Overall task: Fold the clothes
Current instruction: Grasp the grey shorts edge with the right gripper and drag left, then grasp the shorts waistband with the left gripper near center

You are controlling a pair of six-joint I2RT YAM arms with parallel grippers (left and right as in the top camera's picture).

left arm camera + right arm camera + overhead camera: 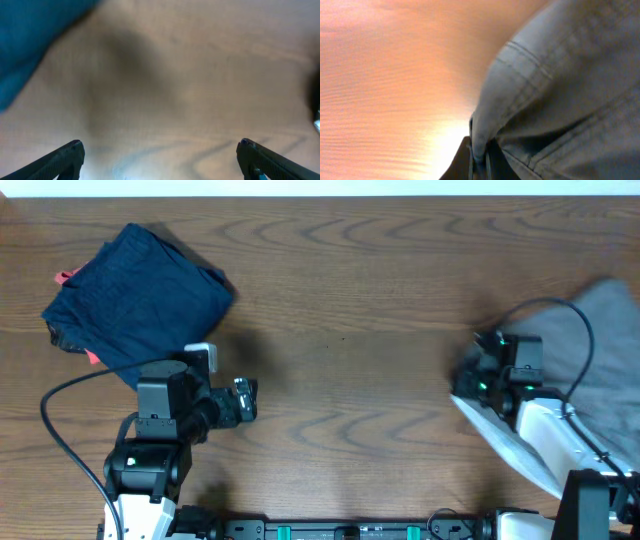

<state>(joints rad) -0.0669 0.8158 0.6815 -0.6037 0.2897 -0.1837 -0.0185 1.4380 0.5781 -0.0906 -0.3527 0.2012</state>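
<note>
The grey-khaki shorts (600, 360) sit bunched at the table's edge past my left gripper's reach, so my right gripper should drag them to the middle (360, 355) before both spread them.
The grey-khaki shorts (607, 350) lie bunched at the right edge of the table, partly out of the overhead view. In the right wrist view the shorts (560, 95) fill the right side, a stitched seam showing. My right gripper (487, 375) is shut on a fold of the shorts, the cloth pinched between the fingers (480, 162). My left gripper (243, 401) is open and empty over bare wood at the front left; its two fingertips (159, 150) stand wide apart.
A dark navy folded garment (140, 290) with red-orange bits lies at the back left, and its edge shows in the left wrist view (30, 35). A black cable (575, 315) loops over the shorts. The brown wooden table (350, 330) spans the scene.
</note>
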